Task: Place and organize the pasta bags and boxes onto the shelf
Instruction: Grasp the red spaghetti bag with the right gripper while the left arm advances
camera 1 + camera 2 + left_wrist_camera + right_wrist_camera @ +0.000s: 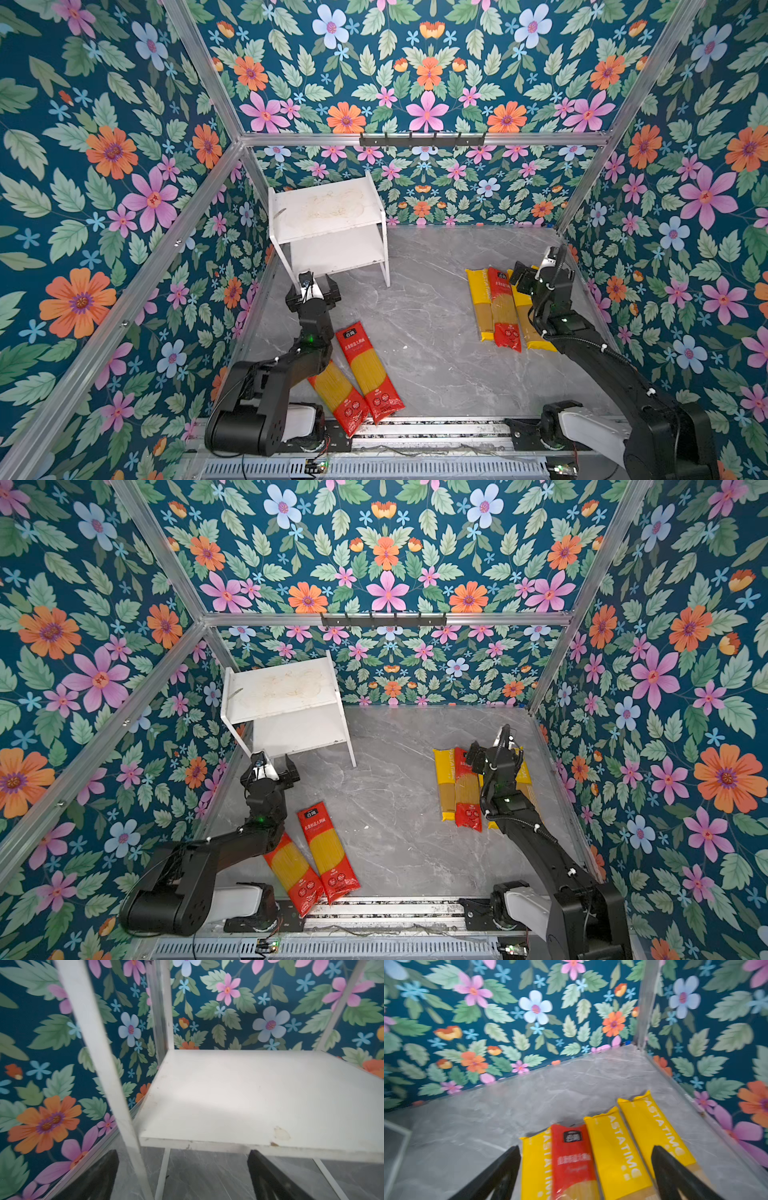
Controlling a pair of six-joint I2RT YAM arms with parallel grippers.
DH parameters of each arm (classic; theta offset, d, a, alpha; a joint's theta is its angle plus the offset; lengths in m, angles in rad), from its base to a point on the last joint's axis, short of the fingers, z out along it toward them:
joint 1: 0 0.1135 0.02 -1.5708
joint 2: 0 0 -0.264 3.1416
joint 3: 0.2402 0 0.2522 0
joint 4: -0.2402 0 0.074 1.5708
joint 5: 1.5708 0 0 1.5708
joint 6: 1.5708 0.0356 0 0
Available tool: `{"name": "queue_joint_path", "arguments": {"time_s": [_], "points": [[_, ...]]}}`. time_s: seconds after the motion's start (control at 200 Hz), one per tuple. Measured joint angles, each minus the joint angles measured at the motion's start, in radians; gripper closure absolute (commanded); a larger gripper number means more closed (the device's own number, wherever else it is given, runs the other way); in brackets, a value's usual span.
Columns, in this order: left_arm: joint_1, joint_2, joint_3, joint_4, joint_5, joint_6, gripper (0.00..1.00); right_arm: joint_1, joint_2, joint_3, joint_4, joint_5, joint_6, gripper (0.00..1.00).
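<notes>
The red-ended bag (pixel 369 369) nearer the middle lies at a slant next to its neighbour, so next my right gripper should reach across, grasp the bag and lift it over the open marble (pixel 410 348).
The white shelf (pixel 328 212) (pixel 282 692) stands at the back left with both boards bare; its lower board (pixel 249 1095) fills the left wrist view. My left gripper (pixel 315 284) (pixel 185 1178) is open just in front of the shelf's front leg (pixel 93 1043), holding nothing. Two red-ended pasta bags (pixel 368 368) (pixel 338 392) lie beside the left arm. On the right lie a red-ended bag (pixel 505 311) (pixel 573 1159) and yellow-ended bags (pixel 478 303) (pixel 614 1153) (pixel 654 1126). My right gripper (pixel 536 270) (pixel 586 1176) hovers open over their far ends.
Floral walls with aluminium posts close in the grey marble table (pixel 424 291) on three sides. A black hook rail (pixel 422 140) hangs on the back wall. The arms' metal base rail (pixel 415 430) runs along the front edge, under the red bags' near ends.
</notes>
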Motion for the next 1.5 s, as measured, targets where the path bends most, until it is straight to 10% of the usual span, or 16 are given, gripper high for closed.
{"name": "queue_joint_path", "arguments": {"time_s": [0.325, 0.735, 1.5], "points": [[-0.100, -0.302, 0.228, -0.762, -0.097, -0.378, 0.01, 0.110, -0.063, -0.033, -0.301, -0.356, 0.358, 0.19], [-0.175, -0.512, 0.220, -1.337, 0.182, -0.671, 0.26, 0.700, 0.251, 0.147, -0.466, -0.368, 0.509, 0.32], [-0.286, -0.420, -0.047, -1.187, 0.378, -0.922, 0.52, 0.790, 0.922, 0.489, -0.147, -0.813, 0.579, 0.59]]}}
